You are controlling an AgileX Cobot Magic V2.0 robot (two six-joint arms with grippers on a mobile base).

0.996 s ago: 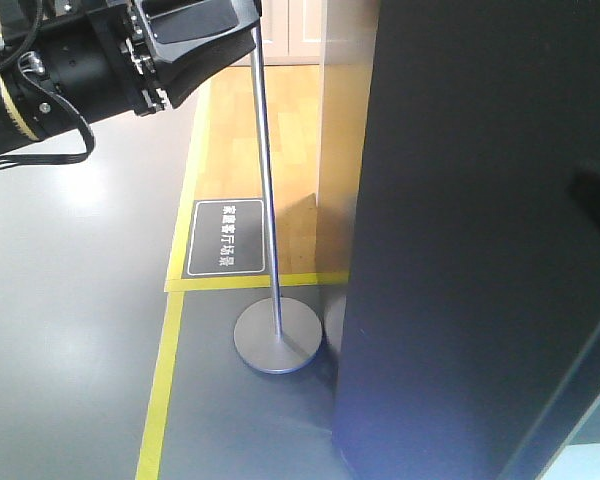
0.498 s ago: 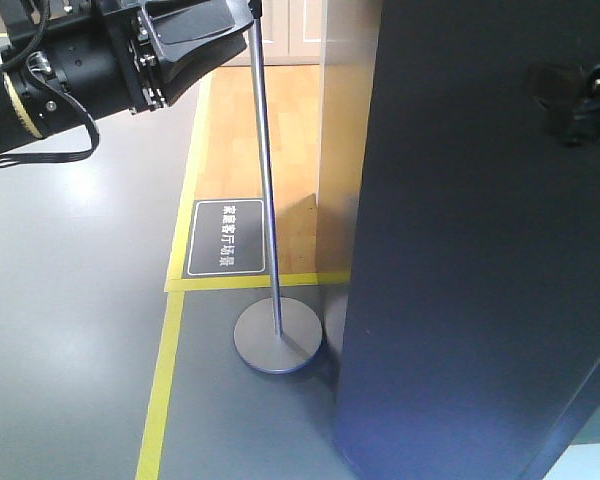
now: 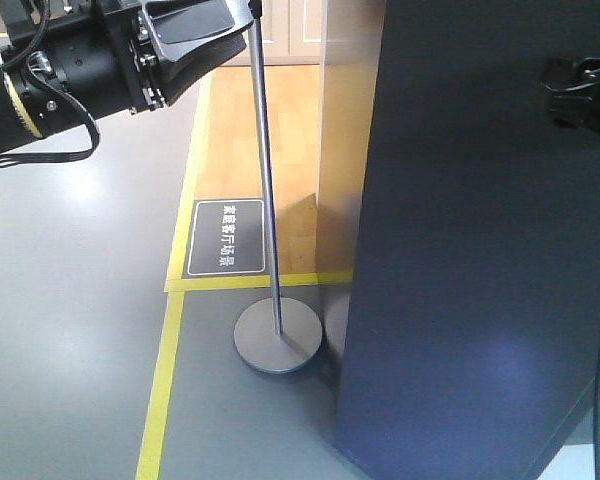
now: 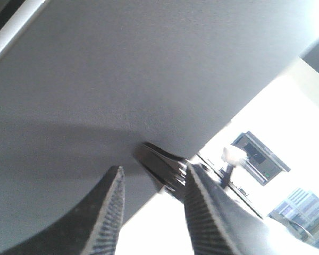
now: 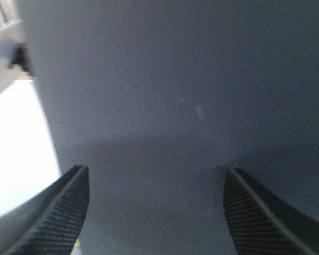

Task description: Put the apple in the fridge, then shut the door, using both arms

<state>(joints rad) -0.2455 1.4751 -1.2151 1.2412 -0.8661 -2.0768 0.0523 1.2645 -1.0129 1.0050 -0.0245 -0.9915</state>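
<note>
My gripper will make the door swing shut about the fridge's corner beside the pole when it pushes the door, because the door's lower edge [image 3: 356, 459] slants out from that corner.
The door [image 3: 480, 250], plain dark grey, fills the right of the front view. It also fills the left wrist view [image 4: 122, 79] and the right wrist view [image 5: 175, 79]. My left gripper [image 4: 154, 170] is open and empty, its tips well above the door's lower edge. In the front view this gripper [image 3: 200, 35] hangs at the top left, away from the door. My right gripper [image 5: 155, 169] is wide open and points straight at the door from close by. A black part of the right arm [image 3: 580, 90] shows against the door's upper right. The apple and the fridge's inside are out of view.
A metal pole [image 3: 265, 180] on a round base [image 3: 278, 340] stands just left of the door. A dark floor sign [image 3: 226, 238] lies behind it. Yellow tape lines [image 3: 160, 390] cross the grey floor, with wooden floor [image 3: 280, 120] beyond.
The right arm has moved toward the back, near the door's upper right. The door's edges have shifted slightly to the right. The left arm has barely moved.
</note>
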